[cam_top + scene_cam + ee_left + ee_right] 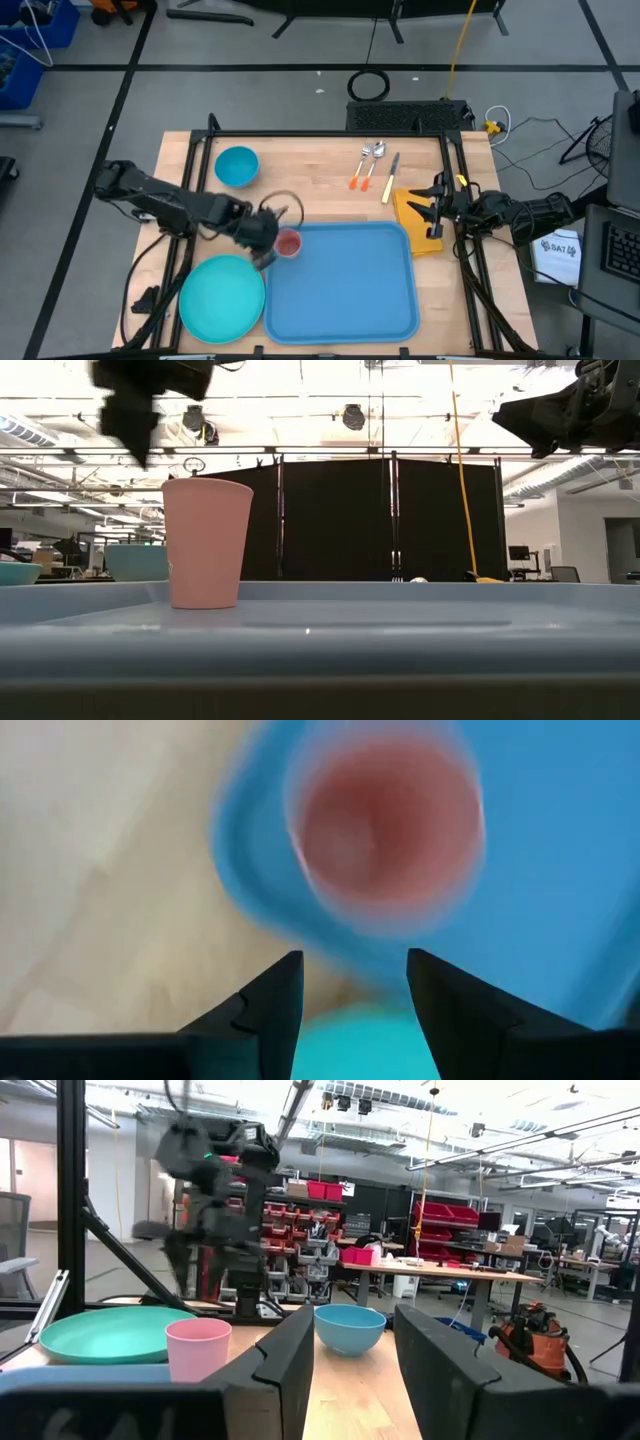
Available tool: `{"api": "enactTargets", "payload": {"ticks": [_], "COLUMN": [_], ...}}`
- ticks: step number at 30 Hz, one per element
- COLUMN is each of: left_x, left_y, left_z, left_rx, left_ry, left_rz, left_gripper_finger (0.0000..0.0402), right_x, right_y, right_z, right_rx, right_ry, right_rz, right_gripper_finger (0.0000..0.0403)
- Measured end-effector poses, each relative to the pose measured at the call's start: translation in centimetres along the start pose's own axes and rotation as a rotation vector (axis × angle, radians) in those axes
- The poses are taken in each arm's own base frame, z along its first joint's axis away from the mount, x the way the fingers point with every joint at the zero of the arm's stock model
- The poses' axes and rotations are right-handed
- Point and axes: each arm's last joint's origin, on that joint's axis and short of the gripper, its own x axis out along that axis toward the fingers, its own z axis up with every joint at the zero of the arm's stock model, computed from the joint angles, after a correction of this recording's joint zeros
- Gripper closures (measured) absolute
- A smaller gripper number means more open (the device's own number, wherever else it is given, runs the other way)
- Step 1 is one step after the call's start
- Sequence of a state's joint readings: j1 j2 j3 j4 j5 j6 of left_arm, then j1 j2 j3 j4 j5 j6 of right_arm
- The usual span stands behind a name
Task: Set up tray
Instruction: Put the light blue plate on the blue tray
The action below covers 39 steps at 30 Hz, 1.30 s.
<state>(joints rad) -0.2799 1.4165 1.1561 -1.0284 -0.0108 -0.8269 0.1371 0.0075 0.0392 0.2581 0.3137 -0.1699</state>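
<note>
My left gripper should go next to the teal plate's far rim (222, 257) until its open fingers are on both sides of that rim, because the pink cup (288, 242) stands clear of it.
The light-blue tray (350, 290) lies at the table's near middle. A pink cup (288, 243) stands upright on its base in the tray's far left corner; it also shows in the low view (205, 543) and the left wrist view (385, 830). My left gripper (352, 970) is open and empty, up in the air just left of the cup (265, 240), pointing down. My right gripper (355, 1320) is open and empty, held level over a yellow napkin (415, 215) at the table's right side (432, 208).
A round teal plate (222, 297) lies left of the tray, beside it. A blue bowl (237, 165) stands at the far left. A fork and a spoon with orange handles and a knife (372, 165) lie at the far middle. A black frame rims the table.
</note>
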Motion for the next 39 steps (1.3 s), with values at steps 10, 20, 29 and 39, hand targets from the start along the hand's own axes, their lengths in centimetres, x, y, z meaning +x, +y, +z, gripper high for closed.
{"api": "enactTargets", "payload": {"ticks": [10,20,29,39], "left_x": [-0.4,2.4,6.2,8.7], "left_y": [-0.6,0.4,1.8,3.4], "left_z": [-3.9,-6.4,-8.2,-9.4], "left_rx": [0.103,0.104,0.145,0.151], "left_ry": [0.007,0.111,0.223,0.260], "left_rz": [0.239,0.297,0.221,0.195], "left_gripper_finger": [0.0215,0.0215,0.0215,0.0215], "right_x": [0.0,0.0,0.0,0.0], "right_y": [0.0,0.0,0.0,0.0], "right_z": [0.0,0.0,0.0,0.0], "right_rx": [-0.003,-0.003,-0.003,-0.003], "right_ry": [0.001,0.001,0.001,0.001], "right_rz": [-0.001,-0.001,0.000,0.000], "right_gripper_finger": [0.0273,0.0273,0.0273,0.0273]}}
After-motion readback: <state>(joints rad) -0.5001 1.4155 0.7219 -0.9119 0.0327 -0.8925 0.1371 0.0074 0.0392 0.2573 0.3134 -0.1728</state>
